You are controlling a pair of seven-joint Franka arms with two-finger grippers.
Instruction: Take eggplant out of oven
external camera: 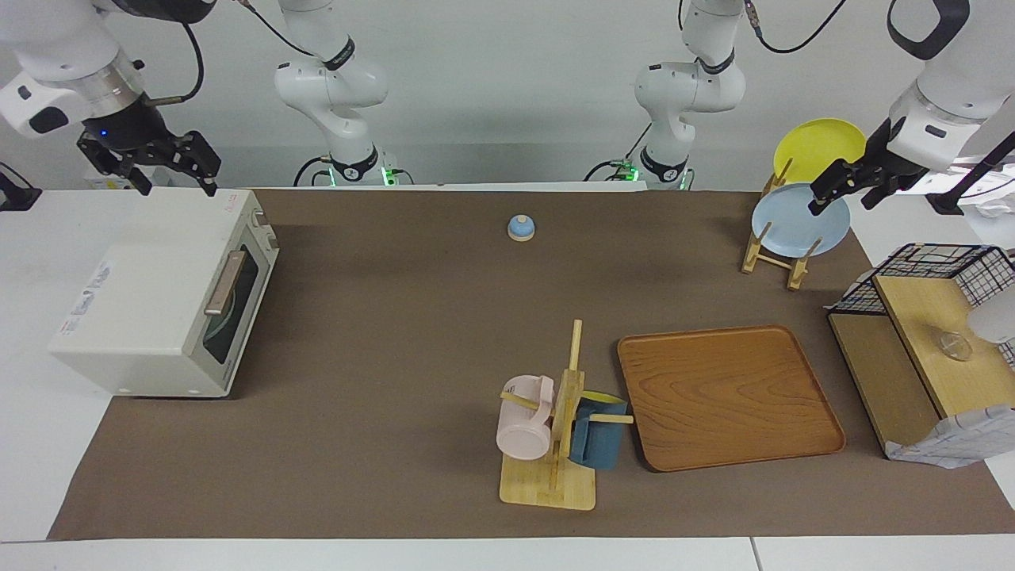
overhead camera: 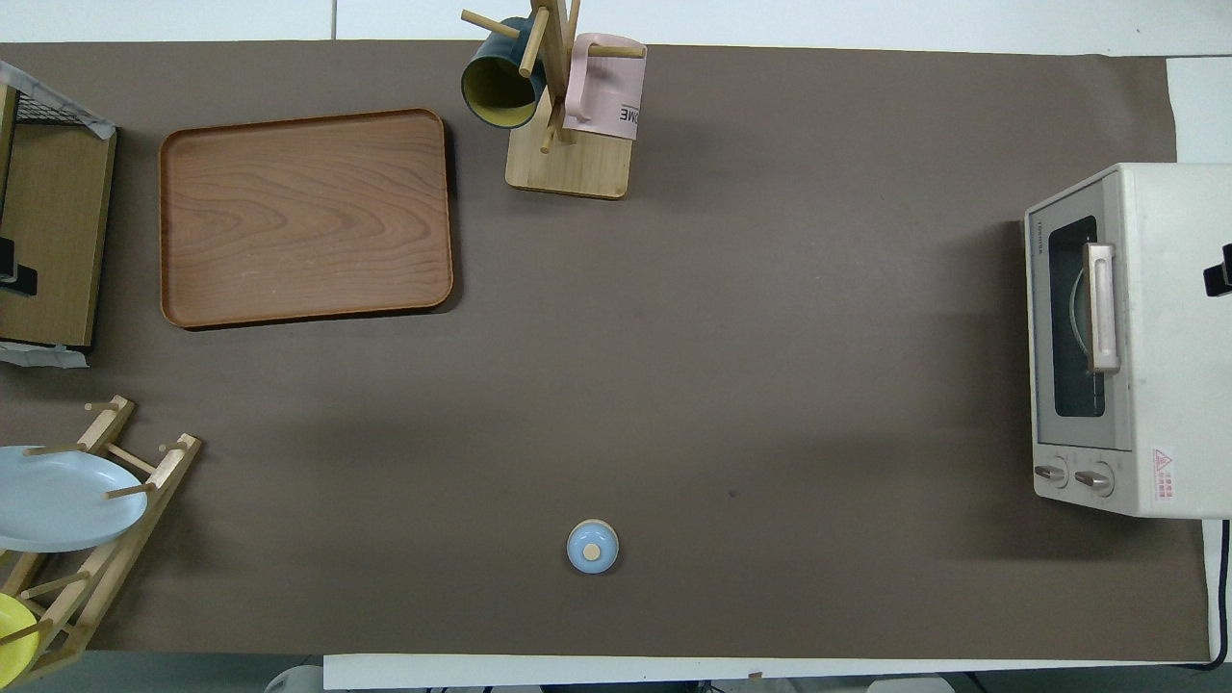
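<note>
I expect the door to swing down flat when I pull, because the tan bar handle (overhead camera: 1101, 307) runs along the top edge of the dark glass door (overhead camera: 1072, 335).
The off-white oven (external camera: 151, 301) stands at the right arm's end of the table, its dark glass door shut and its tan bar handle (external camera: 225, 282) facing the table's middle. It also shows in the overhead view (overhead camera: 1145, 337). The eggplant is hidden; only a pale curved rim shows through the glass (overhead camera: 1073, 308). My right gripper (external camera: 174, 181) is open and empty in the air over the oven's top at the edge nearest the robots; only its tip (overhead camera: 1220, 274) shows from overhead. My left gripper (external camera: 842, 202) is open and empty in the air by the plate rack.
A blue bell (external camera: 521, 228) sits mid-table near the robots. A mug tree (external camera: 555, 444) with a pink and a blue mug stands beside a wooden tray (external camera: 725, 396). A plate rack (external camera: 781, 254) holds a blue and a yellow plate. A wooden shelf with a wire basket (external camera: 928, 333) stands at the left arm's end.
</note>
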